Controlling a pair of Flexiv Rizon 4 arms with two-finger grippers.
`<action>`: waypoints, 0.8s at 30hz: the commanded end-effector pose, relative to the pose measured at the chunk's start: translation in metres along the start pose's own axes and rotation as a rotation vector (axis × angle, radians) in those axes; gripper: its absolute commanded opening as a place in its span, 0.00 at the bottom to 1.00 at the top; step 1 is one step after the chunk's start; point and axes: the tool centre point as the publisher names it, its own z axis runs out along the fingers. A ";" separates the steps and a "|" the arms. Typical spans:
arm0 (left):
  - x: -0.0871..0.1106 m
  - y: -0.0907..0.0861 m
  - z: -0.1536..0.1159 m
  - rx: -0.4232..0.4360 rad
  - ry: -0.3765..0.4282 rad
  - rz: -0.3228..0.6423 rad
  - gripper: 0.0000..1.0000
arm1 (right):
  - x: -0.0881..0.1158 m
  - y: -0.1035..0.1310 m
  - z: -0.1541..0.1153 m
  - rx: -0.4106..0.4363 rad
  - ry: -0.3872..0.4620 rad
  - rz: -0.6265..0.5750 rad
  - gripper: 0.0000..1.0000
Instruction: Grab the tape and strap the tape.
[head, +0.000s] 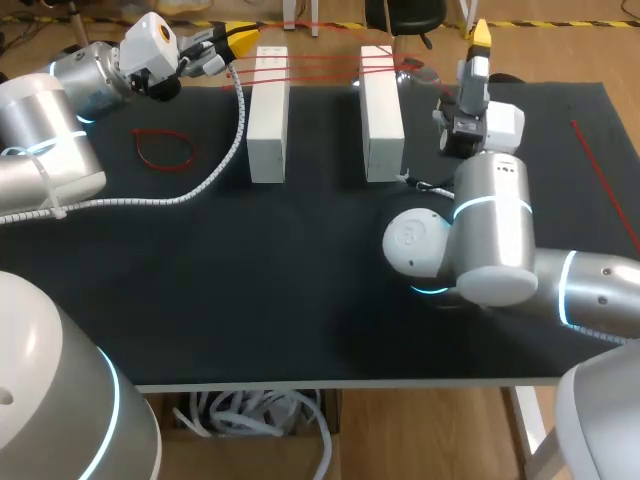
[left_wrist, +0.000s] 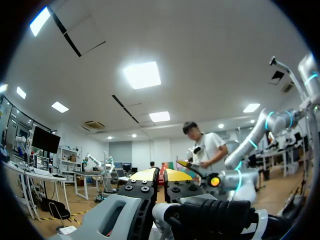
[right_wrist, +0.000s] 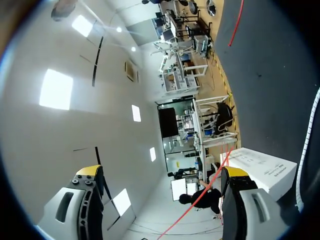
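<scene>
My gripper will make the red tape (right_wrist: 201, 192) bend into a round loop when I bring the tape's ends together, because the red pieces stick out level past the white blocks.
Two white blocks (head: 268, 112) (head: 382, 112) stand side by side at the back of the black table (head: 300, 300). Several separate strips of red tape lie across their far ends. My left gripper (head: 240, 40) holds the left end of one of the strips of red tape just left of the left block; its yellow tips (left_wrist: 160, 175) are pressed together with red showing between them. My right gripper (head: 481, 32) stands wide open to the right of the right block. A strip of red tape (right_wrist: 200, 197) runs past one of its fingers (right_wrist: 235, 172), with a white block (right_wrist: 260, 167) beside it.
A loose red band (head: 165, 148) lies on the table left of the blocks. A straight red strip (head: 605, 185) lies near the right edge. A white coiled cable (head: 215, 165) hangs from my left arm across the table.
</scene>
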 end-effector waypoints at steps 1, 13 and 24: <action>0.001 0.001 0.000 0.003 -0.002 0.003 0.00 | -0.001 -0.002 0.004 -0.008 0.010 -0.006 1.00; 0.001 0.001 0.000 0.003 -0.002 0.003 0.00 | 0.000 0.005 0.002 -0.025 0.023 -0.031 1.00; 0.001 0.001 0.000 0.003 -0.002 0.003 0.00 | 0.002 0.007 0.010 -0.032 0.043 -0.044 1.00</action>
